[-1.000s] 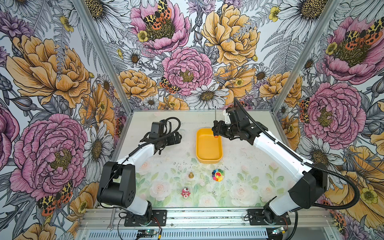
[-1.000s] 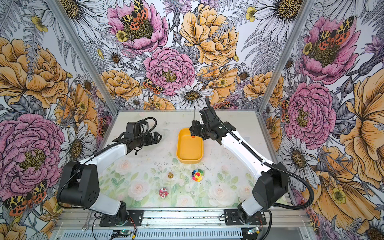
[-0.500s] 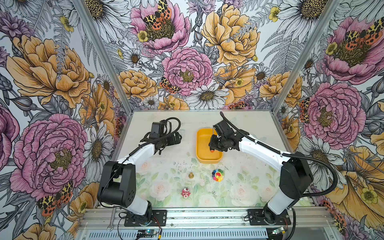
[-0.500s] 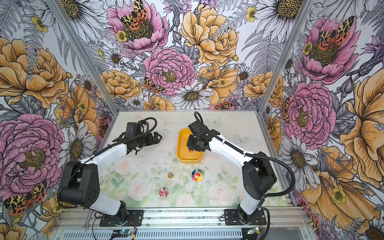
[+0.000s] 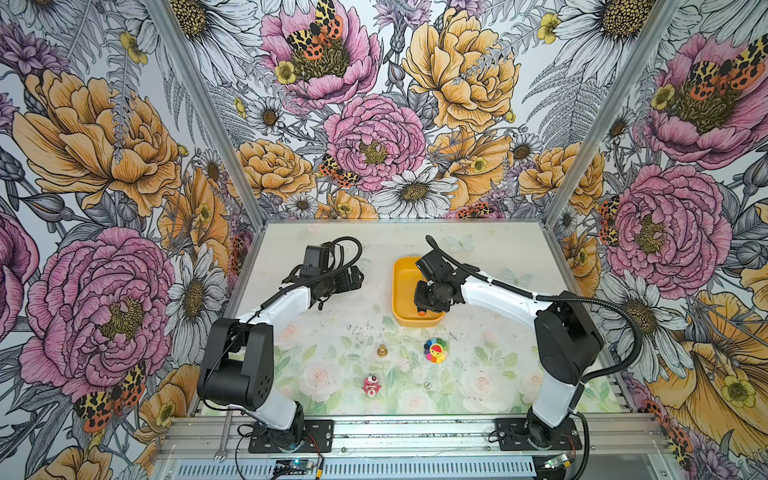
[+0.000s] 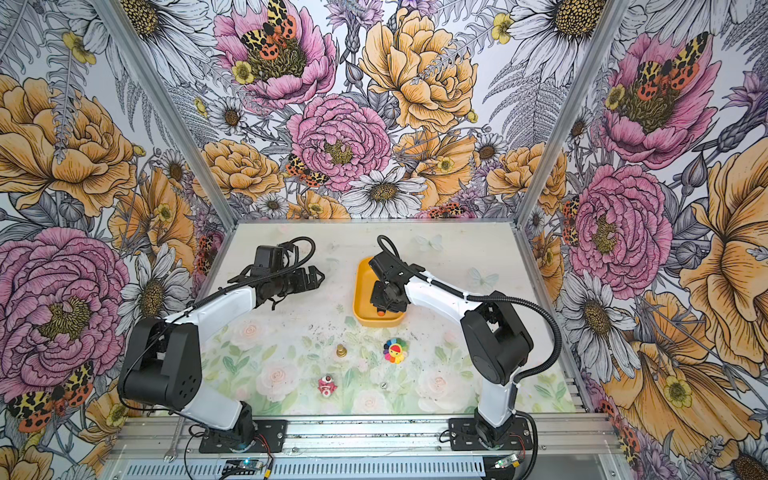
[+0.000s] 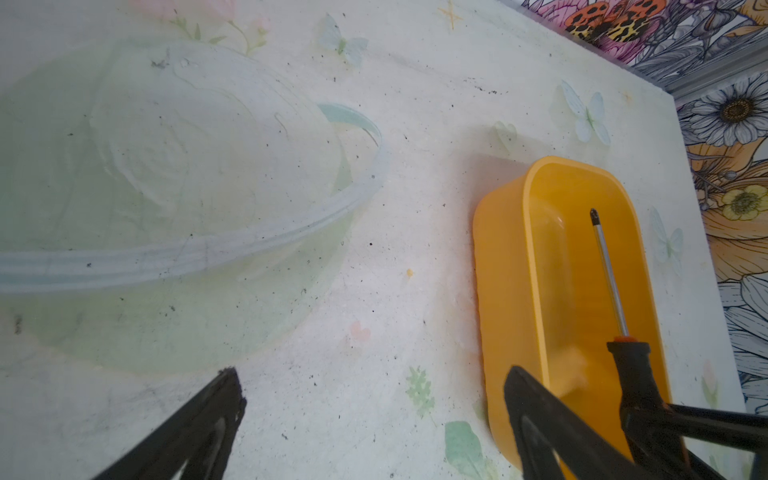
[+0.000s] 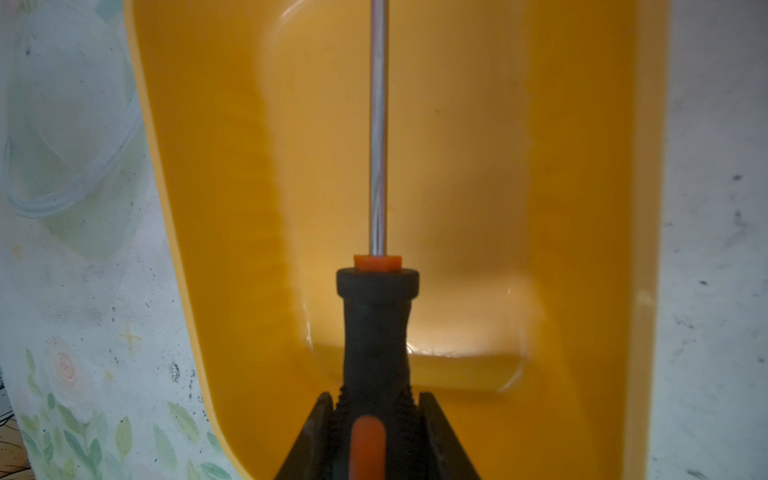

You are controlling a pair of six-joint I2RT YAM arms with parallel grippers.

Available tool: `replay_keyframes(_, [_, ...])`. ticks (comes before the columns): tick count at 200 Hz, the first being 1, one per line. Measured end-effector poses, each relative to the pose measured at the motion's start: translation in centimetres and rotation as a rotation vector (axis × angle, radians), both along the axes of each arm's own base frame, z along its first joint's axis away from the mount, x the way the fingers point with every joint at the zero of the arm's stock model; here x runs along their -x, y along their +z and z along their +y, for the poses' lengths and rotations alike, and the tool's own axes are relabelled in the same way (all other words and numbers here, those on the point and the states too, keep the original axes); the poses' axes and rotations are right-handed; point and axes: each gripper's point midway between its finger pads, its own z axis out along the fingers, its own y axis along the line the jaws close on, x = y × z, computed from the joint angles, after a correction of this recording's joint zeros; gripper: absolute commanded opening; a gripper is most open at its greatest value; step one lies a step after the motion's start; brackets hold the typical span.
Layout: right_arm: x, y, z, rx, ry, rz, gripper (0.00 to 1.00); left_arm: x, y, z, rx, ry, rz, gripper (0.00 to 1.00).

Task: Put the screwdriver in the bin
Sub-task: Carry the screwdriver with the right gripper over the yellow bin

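My right gripper should keep lowering the screwdriver [image 8: 378,160], which lies lengthwise inside the bin's sides, until it rests on the bottom of the bin [image 8: 460,216], and then let go.
The yellow-orange bin [image 5: 404,286] [image 6: 362,291] stands mid-table. My right gripper [image 5: 424,304] [image 6: 381,304] is low over its near end, shut on the black handle of the screwdriver [image 8: 376,332]. The thin shaft runs along the bin's length, inside the walls, as the left wrist view shows the screwdriver [image 7: 609,274] over the bin [image 7: 503,291]. Whether it touches the bin's floor I cannot tell. The orange butt end pokes out behind the right gripper [image 8: 376,401]. My left gripper [image 5: 357,276] [image 6: 318,276] [image 7: 372,378] hovers open and empty, left of the bin.
In front of the bin lie a small gold piece [image 5: 382,351], a rainbow flower toy [image 5: 434,350], a red-pink figure [image 5: 371,384] and a tiny die [image 5: 427,385]. A silver wrench [image 5: 222,440] rests on the front rail. Flowered walls close three sides.
My right arm has come down from above the bin's far end and tipped the screwdriver from upright to lying along the bin. The left arm has moved only slightly.
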Motion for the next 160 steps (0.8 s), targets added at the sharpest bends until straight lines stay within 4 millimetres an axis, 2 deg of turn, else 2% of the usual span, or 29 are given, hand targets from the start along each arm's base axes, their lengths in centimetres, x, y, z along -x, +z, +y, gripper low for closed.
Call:
replay_keyframes(83, [-0.1, -2.7, -0.4, 0.060, 0.013, 0.034, 0.00, 0.1, 0.0, -0.3, 0.001, -0.008, 0.001, 0.99])
replay_keyframes(160, [-0.8, -3.1, 0.0, 0.071, 0.023, 0.029, 0.00, 0.1, -0.1, -0.4, 0.002, -0.011, 0.002, 0.99])
